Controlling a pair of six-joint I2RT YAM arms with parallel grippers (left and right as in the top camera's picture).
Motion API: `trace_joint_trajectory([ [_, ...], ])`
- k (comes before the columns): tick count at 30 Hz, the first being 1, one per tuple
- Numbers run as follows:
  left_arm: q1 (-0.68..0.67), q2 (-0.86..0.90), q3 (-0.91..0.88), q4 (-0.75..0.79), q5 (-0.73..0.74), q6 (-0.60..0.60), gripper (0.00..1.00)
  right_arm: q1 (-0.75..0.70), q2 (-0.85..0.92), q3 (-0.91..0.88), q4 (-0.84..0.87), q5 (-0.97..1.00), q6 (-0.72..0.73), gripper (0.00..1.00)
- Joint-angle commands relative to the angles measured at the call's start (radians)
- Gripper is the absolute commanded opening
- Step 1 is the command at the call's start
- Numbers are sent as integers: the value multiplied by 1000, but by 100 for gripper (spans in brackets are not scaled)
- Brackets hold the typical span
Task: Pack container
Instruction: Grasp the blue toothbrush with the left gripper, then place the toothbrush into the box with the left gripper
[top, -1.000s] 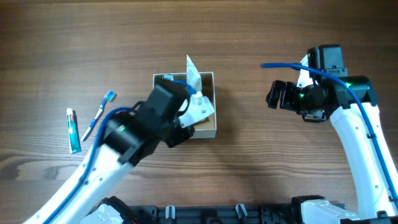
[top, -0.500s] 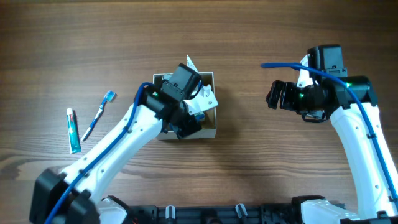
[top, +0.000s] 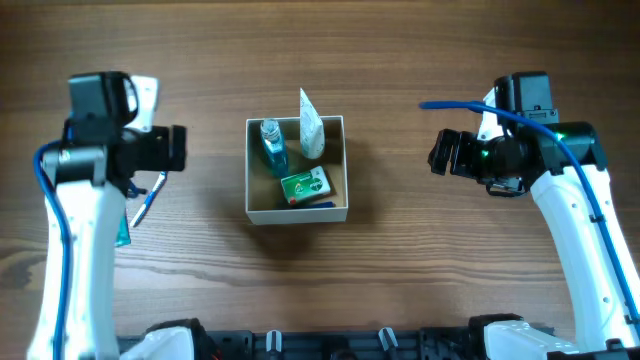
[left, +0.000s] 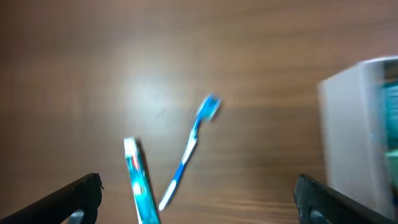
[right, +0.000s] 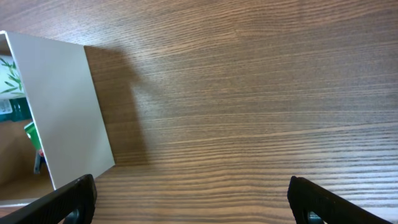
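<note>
My left gripper should go down next until its open fingers close on the toothbrush's handle (top: 149, 201), because the blue toothbrush (left: 191, 144) lies clear of the toothpaste tube and runs between those fingers.
The container (top: 300, 213), a square white-walled box with a tan floor, sits mid-table. Inside lie a blue bottle (top: 271, 145), a white pouch (top: 311, 125) and a green packet (top: 305, 186). My left gripper (top: 180, 148) hangs open well left of the box, with nothing between its fingers. In the left wrist view it (left: 199, 193) hovers over a blue toothbrush (left: 189, 146) and a toothpaste tube (left: 138, 180) on the table, with the container's wall (left: 351, 124) at the right. My right gripper (top: 438, 152) is open and empty to the right of the box, whose wall (right: 62, 112) shows in its view.
In the overhead view my left arm covers the head end of the toothbrush (top: 146, 202) and most of the toothpaste tube (top: 123, 229). Bare wooden tabletop surrounds the box on all sides. The arms' base rail (top: 330, 345) runs along the near edge.
My left arm has pulled out of the container and swung far left, its jaws opening. The green packet now lies in the box. The right arm has not moved.
</note>
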Motion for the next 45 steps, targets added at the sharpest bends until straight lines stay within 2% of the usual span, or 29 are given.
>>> trace_joint_trajectory([
  [1, 87, 173, -68, 23, 43, -29, 100, -3, 1, -6, 0, 21, -20, 100],
  [5, 131, 380, -79, 80, 90, -50, 100, -3, 1, -6, -6, 21, -19, 100],
  [8, 137, 469, -79, 124, 91, -50, 100, -3, 1, -6, -7, 21, -17, 100],
  [14, 140, 575, -80, 178, 91, -50, 98, -3, 1, -6, -7, 21, -16, 100],
  [16, 139, 595, -80, 179, 93, -50, 95, -3, 1, -6, -6, 21, -16, 100],
  [19, 139, 605, -80, 178, 122, -50, 75, -3, 1, -6, -3, 21, -17, 100],
  [22, 139, 605, -80, 171, 129, -51, 51, -3, 1, -6, -3, 21, -16, 100],
  [24, 139, 605, -80, 167, 129, -51, 18, -3, 1, -6, -3, 21, -17, 100],
  [25, 139, 603, -80, 166, 129, -51, 6, -3, 1, -6, -4, 21, -16, 100],
  [32, 138, 520, -56, 135, 129, -77, 4, -3, 1, -6, -3, 21, -19, 100],
  [37, 95, 299, 54, 15, 150, -80, 4, -3, 1, -6, -3, 21, -20, 100],
  [40, -14, 95, 64, 28, 263, -28, 4, -3, 1, -6, 3, 21, -20, 100],
  [45, -290, -67, 63, 30, 270, 171, 4, -3, 1, -6, 11, 21, -20, 100],
])
